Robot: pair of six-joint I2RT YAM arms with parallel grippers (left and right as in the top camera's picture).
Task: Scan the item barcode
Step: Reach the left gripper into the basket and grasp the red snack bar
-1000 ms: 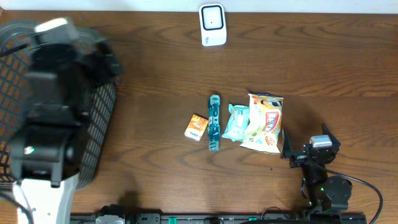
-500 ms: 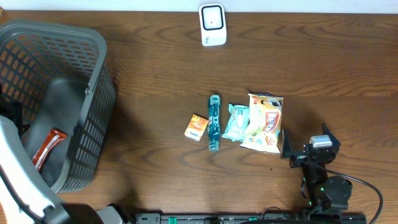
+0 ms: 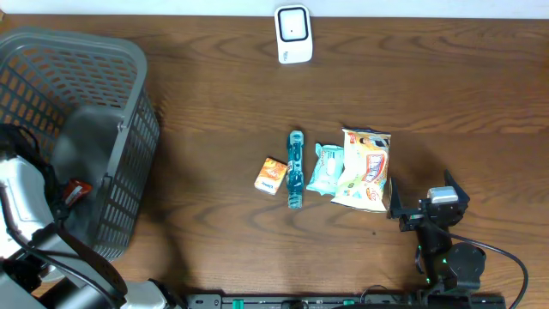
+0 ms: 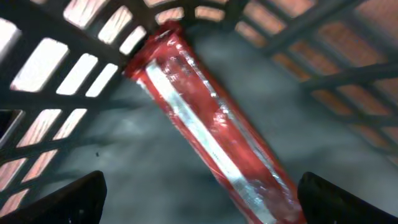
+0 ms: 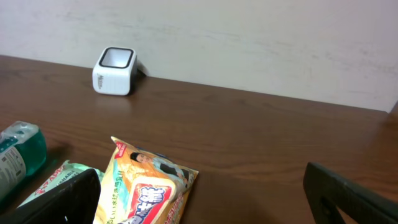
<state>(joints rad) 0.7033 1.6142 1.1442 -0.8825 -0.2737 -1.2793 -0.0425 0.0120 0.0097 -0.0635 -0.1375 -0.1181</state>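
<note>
I should keep going down, as the red packet's lower end (image 4: 268, 198) lies free in my left gripper's open gap, until the fingers straddle that end, then close.
A long red packet (image 4: 211, 124) with a silvery stripe lies on the floor of the grey basket (image 3: 129, 112); in the overhead view only the packet's end (image 3: 77, 190) shows beside my left arm. My left gripper (image 4: 202, 208) hangs open just over it, and the packet's lower end reaches in near the right finger, ungripped. The white scanner (image 3: 292, 34) stands at the table's far edge. My right gripper (image 3: 425, 197) rests open at the near right, pointing at a yellow snack bag (image 5: 146, 190). Nothing sits between its fingers.
A row of items lies mid-table: a small orange box (image 3: 270, 175), a blue-green tube (image 3: 295, 168), a teal packet (image 3: 326, 168) and the yellow snack bag (image 3: 365, 169). The basket fills the left side. A pale wall stands behind the scanner (image 5: 114, 70).
My left arm has swung off the basket's top down to its near-left side, uncovering the basket and the red packet lying inside. The right arm and the row of items have not moved.
</note>
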